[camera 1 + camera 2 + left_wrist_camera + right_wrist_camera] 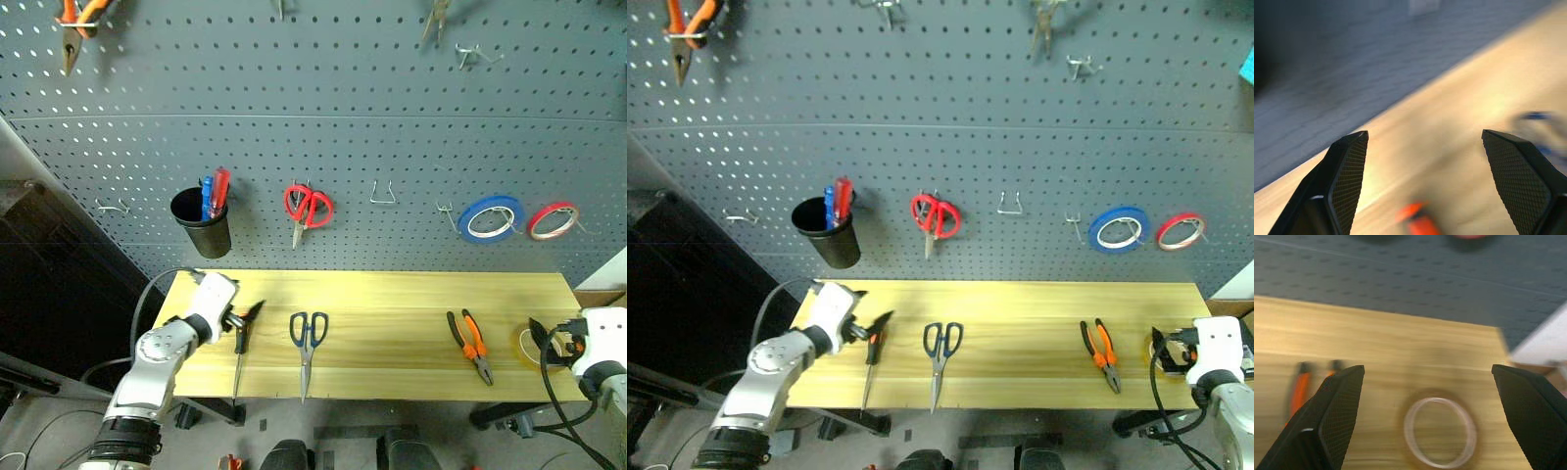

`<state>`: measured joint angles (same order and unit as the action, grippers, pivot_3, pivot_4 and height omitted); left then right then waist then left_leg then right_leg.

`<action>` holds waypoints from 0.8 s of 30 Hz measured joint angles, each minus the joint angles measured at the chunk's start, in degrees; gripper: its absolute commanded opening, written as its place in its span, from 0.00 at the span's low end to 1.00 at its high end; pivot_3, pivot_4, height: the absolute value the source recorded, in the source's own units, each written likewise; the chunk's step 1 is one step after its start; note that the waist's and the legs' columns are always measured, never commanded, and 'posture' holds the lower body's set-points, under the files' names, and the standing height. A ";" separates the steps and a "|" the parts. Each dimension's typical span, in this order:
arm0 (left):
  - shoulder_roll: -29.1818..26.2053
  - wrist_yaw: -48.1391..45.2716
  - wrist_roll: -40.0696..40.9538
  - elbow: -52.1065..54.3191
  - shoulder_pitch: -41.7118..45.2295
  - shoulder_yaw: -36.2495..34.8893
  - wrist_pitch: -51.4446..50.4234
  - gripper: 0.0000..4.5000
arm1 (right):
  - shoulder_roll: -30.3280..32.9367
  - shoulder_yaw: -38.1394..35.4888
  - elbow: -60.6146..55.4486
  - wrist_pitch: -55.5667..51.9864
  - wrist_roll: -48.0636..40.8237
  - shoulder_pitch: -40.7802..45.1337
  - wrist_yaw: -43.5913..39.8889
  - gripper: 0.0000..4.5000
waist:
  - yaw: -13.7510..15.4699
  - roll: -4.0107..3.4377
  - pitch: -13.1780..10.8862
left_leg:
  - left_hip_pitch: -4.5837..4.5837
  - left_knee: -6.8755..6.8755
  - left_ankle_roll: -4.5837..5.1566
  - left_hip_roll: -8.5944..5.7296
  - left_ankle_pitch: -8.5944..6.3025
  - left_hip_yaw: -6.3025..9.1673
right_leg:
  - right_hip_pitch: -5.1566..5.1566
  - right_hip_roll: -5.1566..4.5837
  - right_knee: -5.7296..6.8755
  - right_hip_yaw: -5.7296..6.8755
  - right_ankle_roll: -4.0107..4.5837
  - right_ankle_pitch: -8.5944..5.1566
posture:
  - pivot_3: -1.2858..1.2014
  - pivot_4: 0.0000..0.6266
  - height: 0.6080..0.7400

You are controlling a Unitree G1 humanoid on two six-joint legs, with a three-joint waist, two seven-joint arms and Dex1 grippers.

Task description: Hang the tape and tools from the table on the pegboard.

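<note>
My right gripper should keep going down until its open fingers are on both sides of the rim (1408,431) nearest the pliers, and then close, because the tan tape ring (1440,433) is clear of the pliers.
On the pale wood table (392,304) lie a slim screwdriver (237,370), blue-handled scissors (308,338), small orange-and-black pliers (471,345) and a tan tape ring (1440,432) near the right end. My left gripper (248,323) hovers open over the screwdriver's orange handle (1418,223) without touching it. At the table's right end my right gripper (542,343) is open and pointed at the tape, just short of it, with the pliers (1300,387) off to one side. The grey pegboard (392,147) rises behind the table.
Hanging on the pegboard are a black cup (202,223) of pens, red scissors (308,208), a blue tape ring (490,217), a red tape ring (554,221) and long-nosed orange pliers (74,24). A bare hook (382,192) sits between the red scissors and the blue tape.
</note>
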<state>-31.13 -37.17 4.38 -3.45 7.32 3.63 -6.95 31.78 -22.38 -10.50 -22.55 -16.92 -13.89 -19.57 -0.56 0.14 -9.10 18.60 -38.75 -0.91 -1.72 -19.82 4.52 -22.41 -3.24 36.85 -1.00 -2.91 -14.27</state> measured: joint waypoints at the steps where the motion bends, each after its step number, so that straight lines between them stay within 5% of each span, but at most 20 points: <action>1: -0.03 -1.28 -0.33 1.88 0.64 1.80 -0.35 0.87 | 0.89 1.14 0.06 -1.60 -0.15 0.68 -1.32 1.00 | -0.07 0.00 -0.38 | 0.06 -0.01 0.00 0.00 0.00 -0.01 | -0.05 0.00 0.00 0.01 0.00 0.00 | 0.50 0.34 1.00; 7: 0.20 -8.22 0.64 8.75 7.14 7.51 -5.14 0.87 | 5.34 4.67 5.59 -8.34 0.03 7.46 -5.84 1.00 | -1.13 0.15 -1.87 | 0.41 -0.03 0.02 0.01 -0.01 -0.09 | -0.44 -0.01 0.02 0.01 0.03 -0.01 | 0.49 0.37 1.00; 22: 4.94 -20.60 4.31 13.07 15.82 17.50 -7.22 0.87 | 8.24 13.09 46.28 -6.00 6.84 30.01 -13.46 1.00 | -1.47 0.23 -3.48 | 1.10 -0.15 0.01 0.06 0.00 -0.10 | -1.09 -0.01 0.03 0.06 0.05 0.00 | 0.50 0.40 1.00; 24: 5.09 -20.94 3.98 13.06 16.14 17.86 -6.16 0.88 | 8.19 14.55 49.78 -5.42 7.61 31.66 -14.86 0.91 | -1.40 0.24 -3.58 | 1.16 -0.16 -0.03 0.06 0.02 -0.09 | -1.13 -0.02 0.02 0.08 0.05 0.01 | 0.50 0.40 1.00</action>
<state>-26.03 -58.11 8.36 9.61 23.46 21.49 -13.11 39.97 -7.83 39.28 -27.97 -9.31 17.77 -34.43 -1.96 0.37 -12.69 19.77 -38.91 -0.95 -1.66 -19.80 4.43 -23.54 -3.26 36.87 -0.93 -2.87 -14.26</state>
